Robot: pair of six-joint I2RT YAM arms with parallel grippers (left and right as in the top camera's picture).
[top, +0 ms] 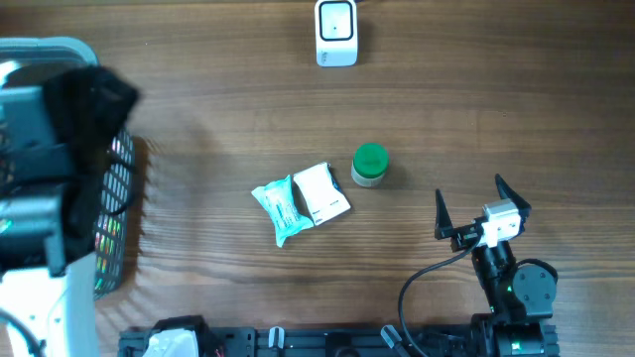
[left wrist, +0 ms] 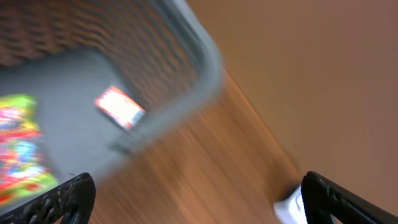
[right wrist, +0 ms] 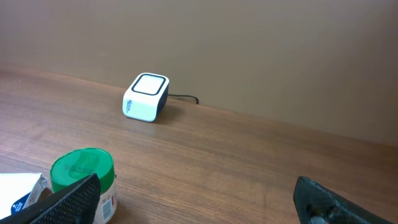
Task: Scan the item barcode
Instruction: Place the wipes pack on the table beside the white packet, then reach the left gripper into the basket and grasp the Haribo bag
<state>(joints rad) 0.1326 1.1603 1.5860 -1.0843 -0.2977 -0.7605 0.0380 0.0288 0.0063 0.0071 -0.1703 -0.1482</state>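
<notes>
The colourful packet [left wrist: 22, 148] is clear of the small red-white box. My left gripper should go on reaching into the basket [left wrist: 71, 121] until its fingers close on the packet.
The white barcode scanner [top: 335, 34] stands at the table's far edge, also seen ahead in the right wrist view as the scanner [right wrist: 145, 97]. Mid-table lie a green-lidded jar [top: 370, 165], a white packet [top: 322, 193] and a blue-white packet [top: 279, 210]. My right gripper [top: 468, 188] is open and empty, right of the jar [right wrist: 84, 177], jaws [right wrist: 199, 205] spread wide. My left gripper [left wrist: 199, 208] is open and empty above the table just beside the basket [left wrist: 186, 93]; this view is motion-blurred.
The grey wire basket [top: 117, 213] sits at the left edge under my left arm [top: 60, 149]. Inside it lie a red-white small box [left wrist: 119, 107] and a colourful packet [left wrist: 18, 149]. A blurred white object [left wrist: 288, 209] shows by the left gripper's right finger.
</notes>
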